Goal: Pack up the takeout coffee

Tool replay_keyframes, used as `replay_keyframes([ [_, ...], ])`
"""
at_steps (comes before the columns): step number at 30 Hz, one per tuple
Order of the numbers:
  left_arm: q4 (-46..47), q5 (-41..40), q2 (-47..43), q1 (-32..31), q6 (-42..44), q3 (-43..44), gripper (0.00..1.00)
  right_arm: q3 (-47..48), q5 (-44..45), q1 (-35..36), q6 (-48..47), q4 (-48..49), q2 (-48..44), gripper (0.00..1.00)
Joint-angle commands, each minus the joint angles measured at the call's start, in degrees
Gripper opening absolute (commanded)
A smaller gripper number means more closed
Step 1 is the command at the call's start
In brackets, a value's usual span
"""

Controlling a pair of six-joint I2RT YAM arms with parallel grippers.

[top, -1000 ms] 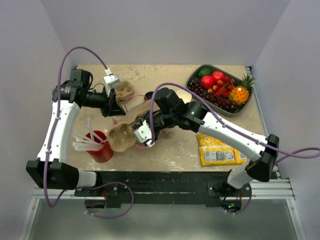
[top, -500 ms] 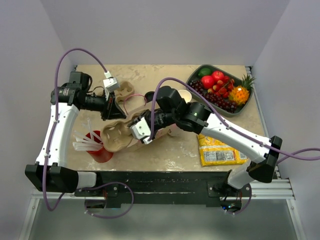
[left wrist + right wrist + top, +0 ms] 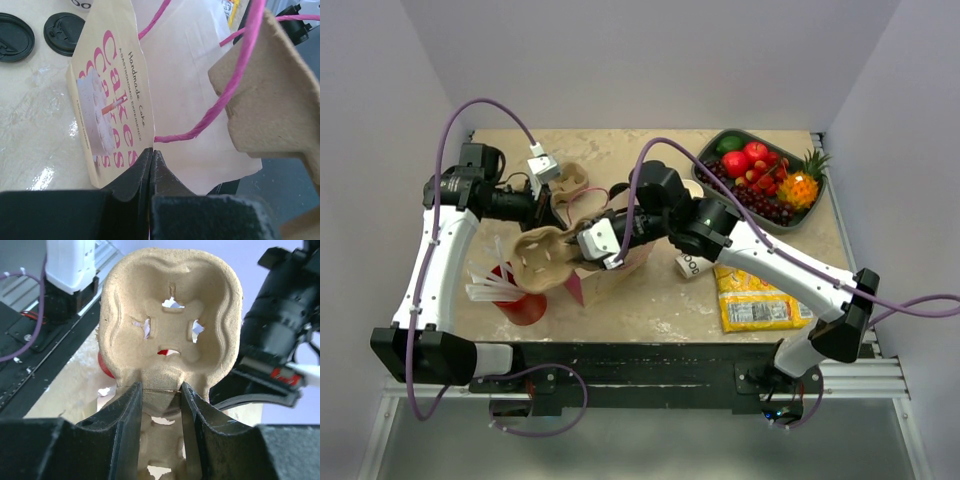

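My right gripper should swing the carrier (image 3: 542,262) over the bag's opening (image 3: 588,206) and then let it down inside, because the carrier hangs next to the bag near the red cup.
My left gripper (image 3: 151,152) is shut on the rim of a cream paper bag (image 3: 112,100) with pink "Cakes" print and pink cord handles; from above the bag (image 3: 612,265) stands at mid-table. My right gripper (image 3: 161,395) is shut on the central ridge of a brown pulp cup carrier (image 3: 170,305). The carrier (image 3: 535,258) hangs tilted left of the bag, above the table. A white paper cup with dark lettering (image 3: 688,265) sits right of the bag under the right forearm. I see no lid on it and cannot tell if it is the takeout coffee.
Two black lids (image 3: 64,32) lie on the table beyond the bag. A second pulp carrier (image 3: 572,180) sits behind my left gripper (image 3: 556,208). A red cup of straws (image 3: 523,298) stands front left, a fruit tray (image 3: 715,150) back right, a yellow packet (image 3: 755,302) front right.
My right gripper has carried the carrier up and to the left, tilting it. The bag now stands more upright, and the lettered cup has come into view right of the arm.
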Motion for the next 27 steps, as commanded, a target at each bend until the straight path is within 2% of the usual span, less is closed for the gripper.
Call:
replay_keyframes([
  [1,-1.9,-2.7,0.8,-0.3,2.8,1.8,0.0,6.8,5.4,0.5,0.0,-2.1,0.0,0.0],
  [3,-2.4,-3.1,0.8,-0.3,3.5,1.2,0.0,7.9,12.6,0.5,-4.7,-7.6,-1.1,0.0],
  [7,-1.5,-2.9,-0.3,-0.3,2.4,0.0,0.0,10.7,21.6,0.4,-9.9,-14.8,-3.7,0.0],
  [10,-1.2,-3.3,-0.6,-0.3,2.8,0.0,0.0,12.5,25.1,0.4,-13.0,-18.2,-4.8,0.0],
  [15,-0.3,-3.1,-1.0,-0.3,1.8,1.2,0.0,17.8,32.1,0.4,-14.8,-21.0,-2.0,0.0],
  [19,0.9,-2.4,-1.9,-0.3,-0.4,3.3,0.0,21.4,40.7,0.5,-22.2,-26.8,1.0,0.0],
  [27,2.7,-0.2,-3.0,-0.3,-4.5,4.6,0.0,19.1,43.7,0.8,-31.6,-34.8,0.0,0.0],
])
